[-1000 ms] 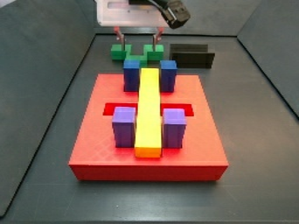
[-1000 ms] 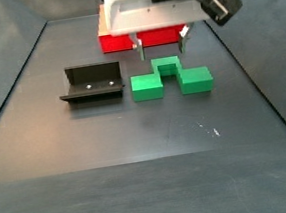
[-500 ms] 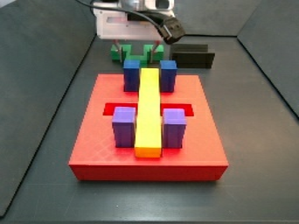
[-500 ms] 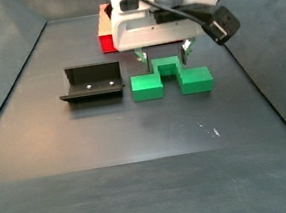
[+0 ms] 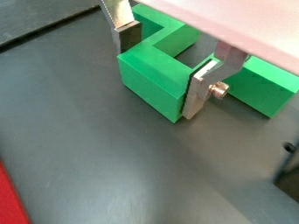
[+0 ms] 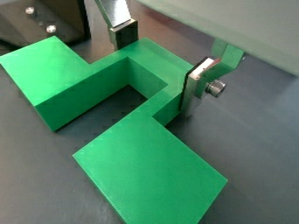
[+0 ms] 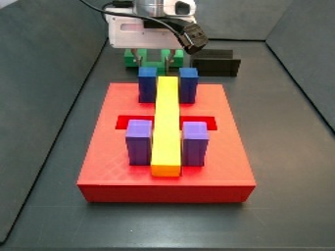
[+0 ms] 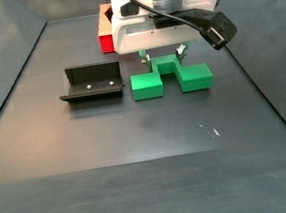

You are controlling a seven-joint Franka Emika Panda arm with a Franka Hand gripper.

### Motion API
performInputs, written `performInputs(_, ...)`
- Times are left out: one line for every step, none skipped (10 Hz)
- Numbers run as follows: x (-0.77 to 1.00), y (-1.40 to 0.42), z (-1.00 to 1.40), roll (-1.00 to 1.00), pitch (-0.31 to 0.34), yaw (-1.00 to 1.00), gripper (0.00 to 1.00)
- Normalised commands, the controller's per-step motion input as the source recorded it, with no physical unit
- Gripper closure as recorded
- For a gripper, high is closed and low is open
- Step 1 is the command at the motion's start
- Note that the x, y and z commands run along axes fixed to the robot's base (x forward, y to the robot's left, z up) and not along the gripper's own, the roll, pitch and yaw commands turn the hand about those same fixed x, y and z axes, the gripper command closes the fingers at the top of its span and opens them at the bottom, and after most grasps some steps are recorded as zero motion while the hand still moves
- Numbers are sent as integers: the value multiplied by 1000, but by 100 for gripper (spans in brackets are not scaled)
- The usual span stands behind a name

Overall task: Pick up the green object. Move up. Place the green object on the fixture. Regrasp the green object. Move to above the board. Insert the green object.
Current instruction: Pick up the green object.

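Observation:
The green object [image 7: 153, 56] is wider than the black fixture [image 7: 215, 64], so its arms will stick out past the fixture's ends when I put it there.
The green object [image 8: 195, 78] is a chunky U-shaped block lying flat on the dark floor beyond the board and beside the fixture. In a side view [image 7: 132, 62] the blue pegs partly hide it. My gripper [image 8: 166, 58] is low over it and closing. In both wrist views the silver fingers [image 5: 201, 87] [image 6: 197, 83] stand on either side of the middle section [image 5: 158, 74] [image 6: 152, 74], close to its sides. The fixture [image 8: 91, 84] is a small black bracket beside the green object; it also shows in a wrist view [image 6: 59, 22]. The red board [image 7: 118, 167] lies behind the gripper.
The board carries blue pegs [image 7: 148, 83], purple pegs [image 7: 139, 142] and a long yellow bar [image 7: 167, 127]. Dark walls [image 8: 8, 88] slope up round the floor. In a side view the board's red edge [image 8: 104, 33] shows behind the gripper body.
The gripper has come down from above the green object. Its fingers now straddle the middle section. The green object, the fixture and the board have not moved.

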Motion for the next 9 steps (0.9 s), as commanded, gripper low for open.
performInputs(0, 0, 0, 0, 0, 0, 100)
performInputs(0, 0, 0, 0, 0, 0, 100)
performInputs(0, 0, 0, 0, 0, 0, 100)
performInputs(0, 0, 0, 0, 0, 0, 100)
performInputs(0, 0, 0, 0, 0, 0, 100)
performInputs(0, 0, 0, 0, 0, 0, 100)
performInputs(0, 0, 0, 0, 0, 0, 100)
performInputs(0, 0, 0, 0, 0, 0, 100)
performInputs(0, 0, 0, 0, 0, 0, 100)
